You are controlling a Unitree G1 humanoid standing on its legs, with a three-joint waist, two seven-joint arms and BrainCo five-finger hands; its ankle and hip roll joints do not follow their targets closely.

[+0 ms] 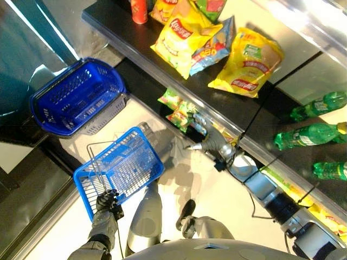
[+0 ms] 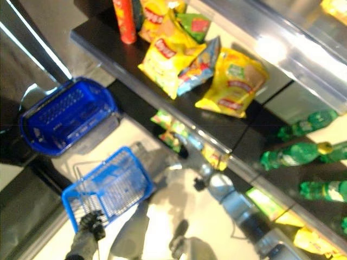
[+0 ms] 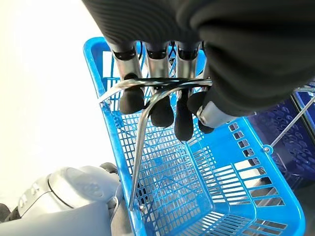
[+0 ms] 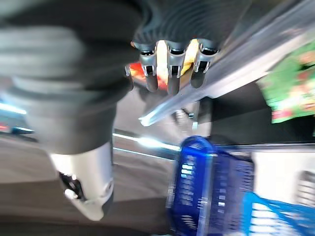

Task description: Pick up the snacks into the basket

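Note:
A green corner (image 1: pixel 212 8) and a yellow edge show behind the yellow chip bag (image 1: pixel 181 40), so more bags half hidden there should come into view when the robot lifts it.
My left hand (image 1: pixel 107 203) is shut on the wire handle (image 3: pixel 147 105) of a light-blue basket (image 1: pixel 142 142), which hangs empty at lower left. My right hand (image 1: pixel 211 140) is open at the edge of the lower shelf, its fingers (image 4: pixel 172 69) stretched toward the chip bags on the upper shelf, with the small green snack packs (image 1: pixel 176 105) off to the side. On the black upper shelf lie a yellow chip bag (image 1: pixel 181 40), a blue bag (image 1: pixel 214 51) and another yellow bag (image 1: pixel 246 62).
A dark blue basket (image 1: pixel 76 95) sits on a grey stack to the left of the shelves. A red can (image 1: pixel 139 11) stands at the upper shelf's far end. Green bottles (image 1: pixel 309 135) stand on the right. A metal shelf rail (image 4: pixel 236 73) runs past my right fingers.

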